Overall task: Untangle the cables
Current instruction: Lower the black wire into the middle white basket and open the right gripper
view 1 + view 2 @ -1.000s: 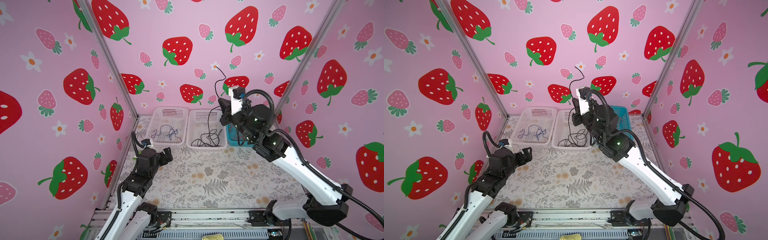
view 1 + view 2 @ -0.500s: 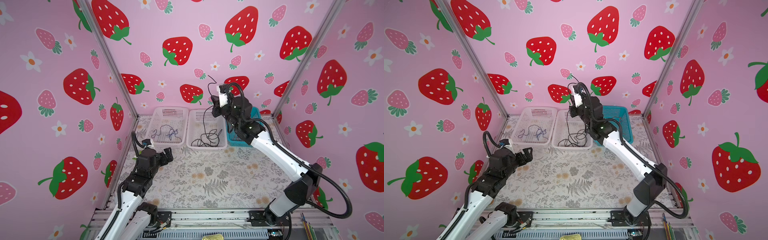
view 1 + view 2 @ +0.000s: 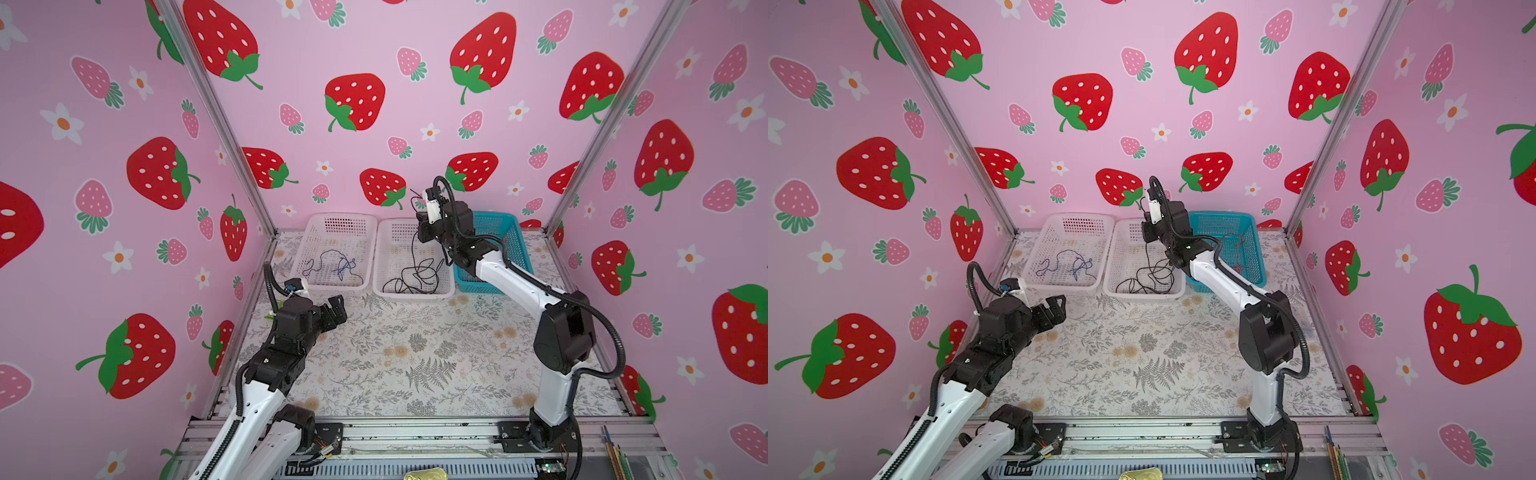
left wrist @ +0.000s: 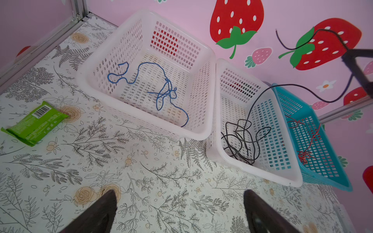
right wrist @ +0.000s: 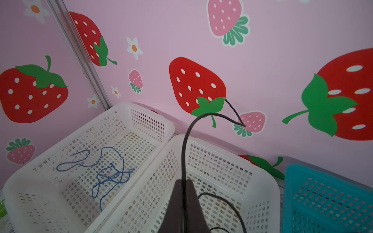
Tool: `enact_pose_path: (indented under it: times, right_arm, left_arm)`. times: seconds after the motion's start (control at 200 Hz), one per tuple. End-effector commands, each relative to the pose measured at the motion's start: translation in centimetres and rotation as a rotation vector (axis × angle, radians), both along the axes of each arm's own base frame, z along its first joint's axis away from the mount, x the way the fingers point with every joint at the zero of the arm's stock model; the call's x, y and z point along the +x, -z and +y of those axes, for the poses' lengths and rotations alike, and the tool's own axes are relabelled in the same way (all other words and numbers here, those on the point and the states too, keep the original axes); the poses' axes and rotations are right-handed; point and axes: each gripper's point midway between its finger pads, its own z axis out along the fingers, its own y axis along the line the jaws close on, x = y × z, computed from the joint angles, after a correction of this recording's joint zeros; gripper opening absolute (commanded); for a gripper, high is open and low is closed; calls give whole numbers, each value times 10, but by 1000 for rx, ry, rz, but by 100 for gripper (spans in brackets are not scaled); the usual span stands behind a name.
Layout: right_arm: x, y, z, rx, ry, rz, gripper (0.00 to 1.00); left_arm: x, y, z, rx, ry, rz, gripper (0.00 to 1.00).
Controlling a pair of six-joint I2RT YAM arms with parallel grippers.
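Observation:
The black cable (image 3: pixel 417 276) is clear of the blue and red cables, so the robot's right gripper should keep lowering the loose end into the middle white basket (image 3: pixel 399 244) and let go there.
A black cable (image 5: pixel 182 153) rises out of the middle white basket (image 3: pixel 390 222), and my right gripper (image 5: pixel 184 181) is shut on it. The short free end arcs beyond the fingers toward the back wall. In both top views that gripper (image 3: pixel 420 218) hangs above the basket's back half, with most of the black cable (image 3: pixel 415 278) coiled on the basket floor. A blue cable (image 4: pixel 169 88) lies loose in the left white basket (image 3: pixel 336 216). A red cable (image 3: pixel 1237 245) lies in the teal basket (image 3: pixel 1221 216). My left gripper (image 4: pixel 179 195) is open and empty over the floral table, in front of the left basket.
The three baskets stand side by side against the back wall. A green snack packet (image 4: pixel 35 124) lies on the table near the left wall. Pink strawberry-print walls close off the left, back and right. A metal rail (image 3: pixel 415 436) runs along the front edge.
My right arm has swung back from the camera and left. Its gripper has come down over the middle basket, still shut on the black cable. The left arm has not moved.

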Motion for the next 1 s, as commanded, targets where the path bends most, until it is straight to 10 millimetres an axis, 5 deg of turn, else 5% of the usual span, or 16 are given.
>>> enact_pose_path:
  times: [0.0, 0.195, 0.65, 0.995]
  right_arm:
    - [0, 15, 5, 34, -23, 44, 0]
    - [2, 48, 2, 13, -5, 122, 6]
    - [-22, 40, -3, 71, -44, 157, 10]
    - [-43, 74, -1, 81, -90, 224, 13]
  left_arm:
    - [2, -1, 1, -12, -8, -12, 99]
    - [2, 0, 0, -15, -7, -9, 99]
    - [1, -2, 0, -19, -7, -16, 99]
    - [1, -2, 0, -22, -4, -15, 99]
